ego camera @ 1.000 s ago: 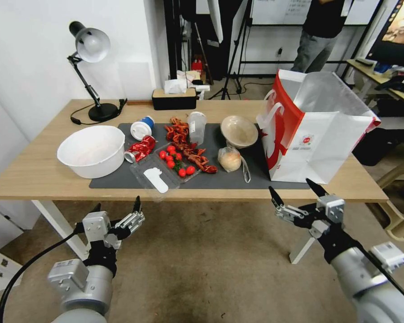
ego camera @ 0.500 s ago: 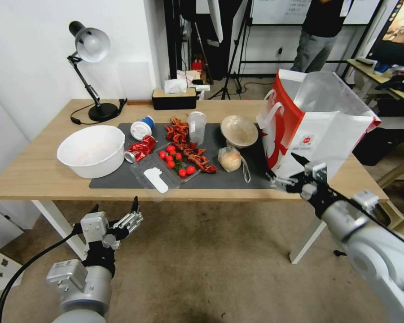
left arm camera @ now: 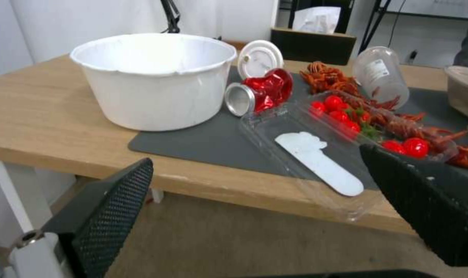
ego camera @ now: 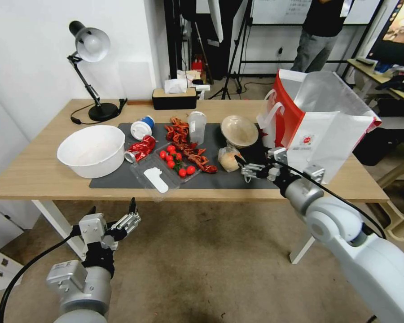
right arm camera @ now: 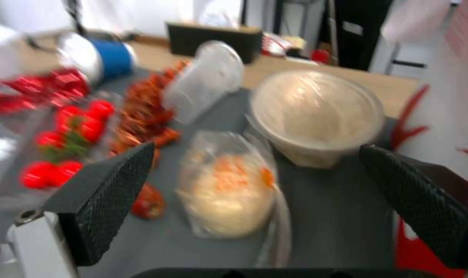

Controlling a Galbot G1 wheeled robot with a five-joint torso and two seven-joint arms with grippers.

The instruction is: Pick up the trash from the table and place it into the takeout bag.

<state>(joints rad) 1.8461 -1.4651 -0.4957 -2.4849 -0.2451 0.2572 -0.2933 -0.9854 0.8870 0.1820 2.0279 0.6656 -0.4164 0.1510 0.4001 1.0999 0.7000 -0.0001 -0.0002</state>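
The clear bag (ego camera: 229, 159) will bunch up between my fingers with the bun inside when I lift it, because a limp tail of film trails beside the bun.
On the dark mat of the table (ego camera: 40, 172) lie the trash items. They are a crushed red can (ego camera: 140, 149), a blue-and-white lidded cup (ego camera: 141, 128), a clear plastic cup (ego camera: 196, 127), a beige paper bowl (ego camera: 239, 131) and a clear bag with a bun (ego camera: 229, 159). The takeout bag (ego camera: 318, 134) stands open at the table's right end. My right gripper (ego camera: 254, 160) hovers open over the mat, just right of the bun bag (right arm camera: 228, 185), which lies between its spread fingers (right arm camera: 110, 197) in the right wrist view. My left gripper (ego camera: 114, 215) hangs open in front of the table's front edge.
A big white bowl (ego camera: 92, 150) stands at the mat's left end. A clear tray of cherry tomatoes (ego camera: 175, 163) and a heap of red crayfish (ego camera: 184, 141) fill the mat's middle. A desk lamp (ego camera: 90, 67) and a tissue box (ego camera: 173, 98) stand at the back.
My right arm has sunk a little and swung left over the mat, up to the bun bag. The left gripper has barely moved.
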